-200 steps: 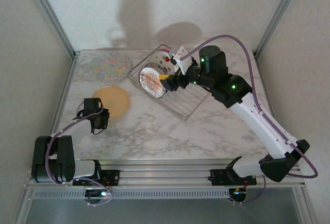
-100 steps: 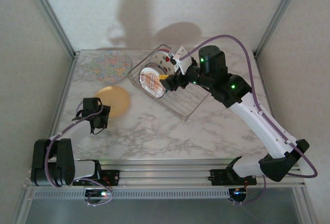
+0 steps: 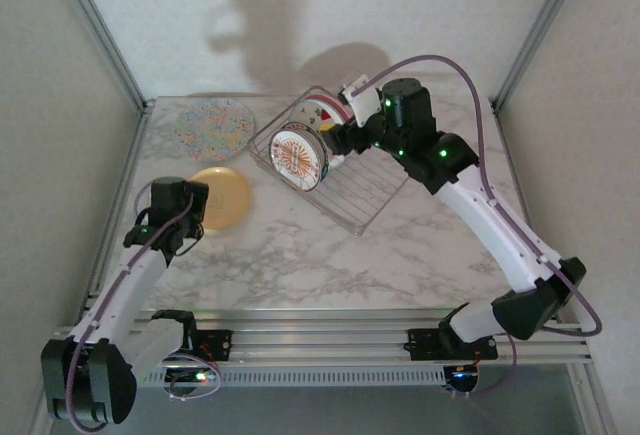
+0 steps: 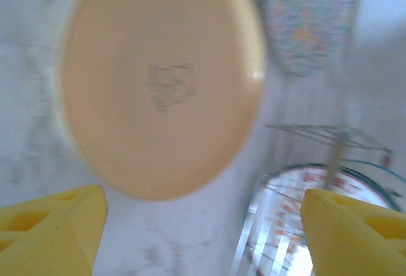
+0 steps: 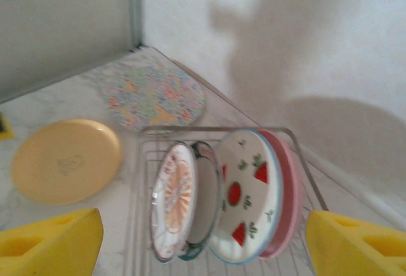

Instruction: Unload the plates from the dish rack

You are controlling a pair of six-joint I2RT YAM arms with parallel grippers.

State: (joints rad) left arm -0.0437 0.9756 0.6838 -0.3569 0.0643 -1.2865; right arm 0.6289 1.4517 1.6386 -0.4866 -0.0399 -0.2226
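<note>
Next, I bring my right gripper in from the other side of the pink dish (image 5: 294, 193), where there are open wires, and lift the dish, because it stands close behind the fruit plate (image 5: 281, 190).
The yellow-orange plate (image 3: 224, 195) (image 4: 158, 79) (image 5: 66, 158) lies flat on the marble table. My left gripper (image 3: 197, 215) (image 4: 203, 241) hovers open at its near left edge with nothing between the fingers. The pastel patterned plate (image 3: 213, 125) (image 5: 152, 95) lies flat at the back left. In the wire dish rack (image 3: 350, 195) (image 5: 209, 130) the sunburst plate (image 3: 297, 158) (image 5: 172, 200) stands on edge at the front, and the fruit plate (image 3: 322, 113) (image 5: 244, 193) stands behind it. My right gripper (image 3: 338, 140) (image 5: 203, 241) hangs open above these upright plates, touching none.
A teal-rimmed dish (image 5: 206, 209) stands right behind the sunburst plate, and a pink dish (image 5: 290, 187) behind the fruit plate. Metal frame posts (image 3: 100, 30) and walls enclose the table. Bare marble (image 3: 300, 255) lies in front of the rack.
My left gripper has opened and let go of the yellow plate, which now lies flat; the left arm has risen. My right gripper has drawn back and up from the sunburst plate.
</note>
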